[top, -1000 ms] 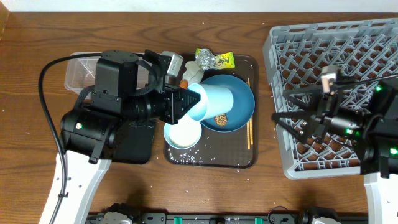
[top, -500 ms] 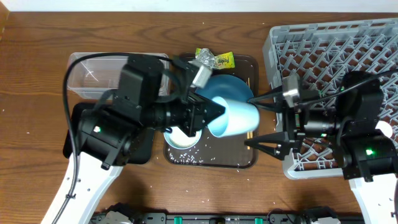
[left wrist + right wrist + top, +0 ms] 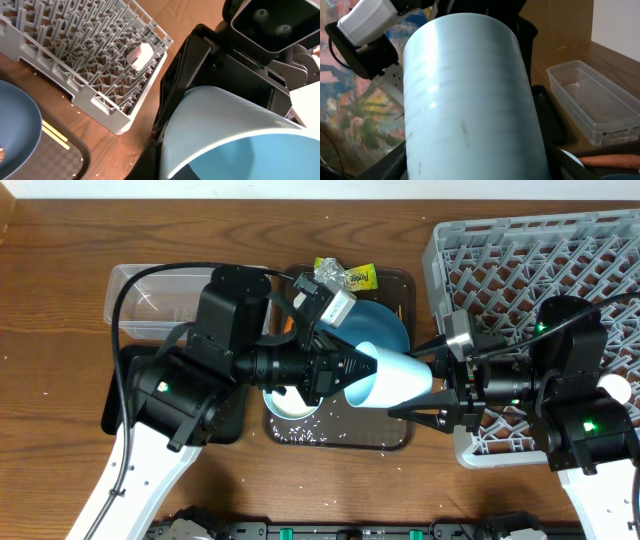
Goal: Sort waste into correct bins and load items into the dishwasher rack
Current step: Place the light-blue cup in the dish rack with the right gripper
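The pale blue cup (image 3: 392,378) is held by both grippers, so next my left gripper opens and lets go of the cup's rim before my right gripper takes the cup to the dishwasher rack.
A pale blue cup (image 3: 395,377) (image 3: 225,125) (image 3: 470,100) hangs on its side over the right edge of the brown serving tray (image 3: 340,438). My left gripper (image 3: 352,367) (image 3: 165,165) is shut on its rim. My right gripper (image 3: 405,385) (image 3: 475,165) straddles its base, fingers against both sides. The blue plate (image 3: 385,320) (image 3: 15,125) and white bowl (image 3: 290,402) sit on the tray, with chopsticks (image 3: 55,136) beside the plate. The grey dishwasher rack (image 3: 530,270) (image 3: 90,55) stands at the right.
The snack wrapper (image 3: 345,277) lies at the tray's back edge and rice grains (image 3: 320,430) at its front. A carrot (image 3: 610,161) shows low in the right wrist view. The clear tub (image 3: 150,300) (image 3: 590,100) and black tray (image 3: 225,425) are at the left. A small white item (image 3: 139,54) lies in the rack.
My left arm carried the cup rightward off the plate toward the rack. The right arm came in to meet it, and its wide-open fingers closed in on the cup's base.
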